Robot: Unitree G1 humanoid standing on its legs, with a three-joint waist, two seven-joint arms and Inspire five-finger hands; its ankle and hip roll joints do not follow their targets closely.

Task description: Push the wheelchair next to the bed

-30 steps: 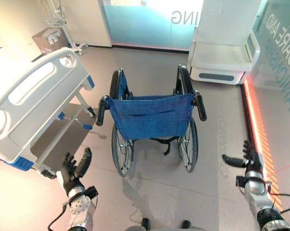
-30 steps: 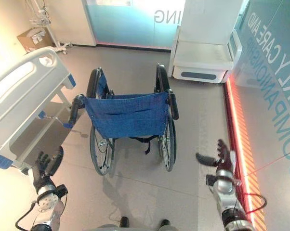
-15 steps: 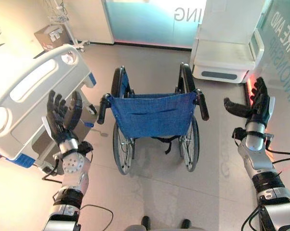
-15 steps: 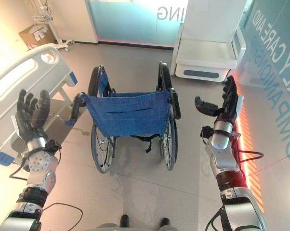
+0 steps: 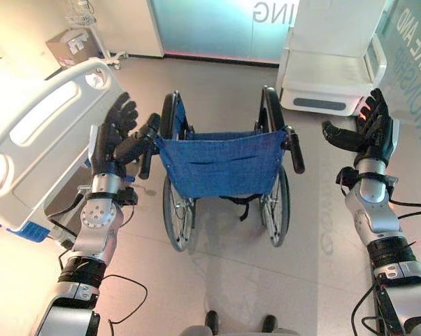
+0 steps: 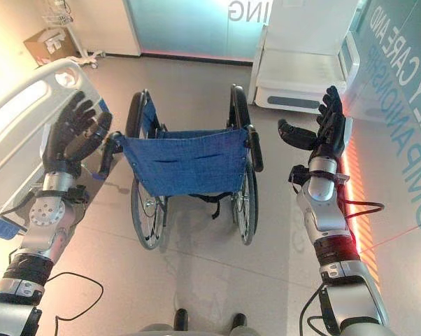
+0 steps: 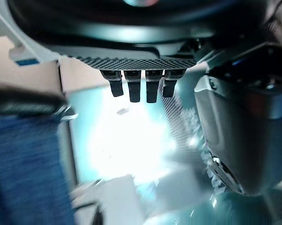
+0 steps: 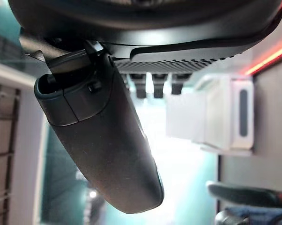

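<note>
The wheelchair's large wheels are upright on clear floor, so I expect the wheelchair to roll easily and turn around in one piece when I push its handles.
The wheelchair, with a blue cloth back and black push handles, stands in the middle of the floor facing away from me. The white hospital bed is at the left, its footboard close to the chair's left wheel. My left hand is raised and open, its thumb close beside the left push handle; I cannot tell if they touch. My right hand is raised and open, a short way to the right of the right push handle. In the left wrist view the fingers are straight beside the blue cloth.
A white machine stands at the back right beside a glass door. A cardboard box and a wire stand are at the back left. A red light strip runs along the floor at the right wall.
Both hands have come up from lower down. In the last half second the left hand moved right, to the left push handle; the right hand barely shifted.
</note>
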